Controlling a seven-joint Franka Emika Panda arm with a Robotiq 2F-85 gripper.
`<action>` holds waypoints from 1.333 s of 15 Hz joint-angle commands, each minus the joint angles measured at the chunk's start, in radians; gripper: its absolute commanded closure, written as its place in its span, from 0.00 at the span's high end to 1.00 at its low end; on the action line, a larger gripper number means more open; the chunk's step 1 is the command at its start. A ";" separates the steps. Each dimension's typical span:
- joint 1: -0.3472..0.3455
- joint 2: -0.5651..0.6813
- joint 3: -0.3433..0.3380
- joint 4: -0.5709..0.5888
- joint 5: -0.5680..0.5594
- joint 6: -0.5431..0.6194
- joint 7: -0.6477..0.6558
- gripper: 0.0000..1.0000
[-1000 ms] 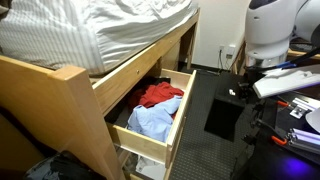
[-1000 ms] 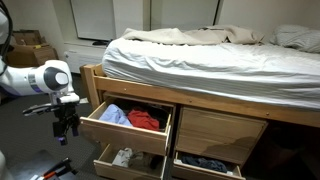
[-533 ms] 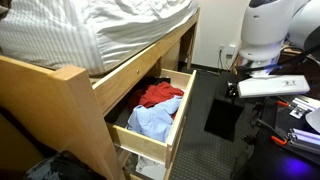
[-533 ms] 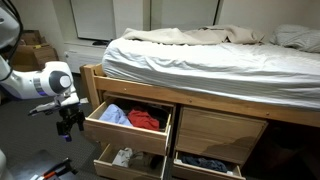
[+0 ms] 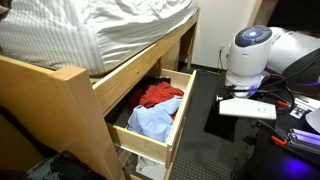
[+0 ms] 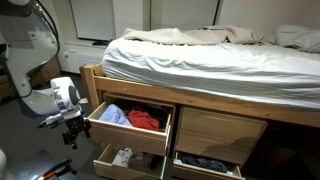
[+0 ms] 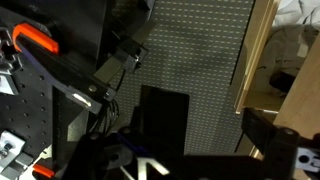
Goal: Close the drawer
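The robot's gripper is hanging over the grey mat (image 5: 200, 128), away from the drawer with red clothes, so it should swing back to that drawer's front panel (image 6: 125, 135) and push it toward the bed.
The drawer (image 5: 178, 118) (image 6: 122, 138) is pulled out from under the bed, with red clothes (image 5: 160, 93) (image 6: 146, 120) and light-blue clothes (image 5: 153, 121) (image 6: 112, 114) inside. My gripper (image 6: 72, 131) hangs low just outside the drawer's front panel, near its outer corner, and is not touching it. It looks open and empty. In the wrist view the pale wood of the drawer (image 7: 264, 55) runs along the right edge, and one dark finger (image 7: 274, 138) shows below it. My arm (image 5: 248, 58) is bent low beside the drawer.
Below it, a second pale drawer with white cloth (image 6: 124, 158) is open, and another with dark clothes (image 6: 205, 163) stands open beside that. A black box (image 5: 222, 116) (image 7: 163, 118) sits on the grey mat. Tools and clamps (image 7: 35, 42) lie by the robot base.
My arm has dropped lower and swung towards the drawer's front panel. The drawer and the clothes have not moved.
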State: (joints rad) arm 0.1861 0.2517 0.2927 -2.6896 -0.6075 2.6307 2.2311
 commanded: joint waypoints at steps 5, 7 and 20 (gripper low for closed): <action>0.074 0.140 -0.093 0.093 -0.113 0.090 0.235 1.00; 0.113 0.212 -0.130 0.142 -0.189 0.144 0.340 1.00; 0.358 0.332 -0.417 0.127 -0.131 0.473 0.375 1.00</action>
State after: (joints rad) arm 0.4458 0.5375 -0.0329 -2.6018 -0.8021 2.9905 2.6063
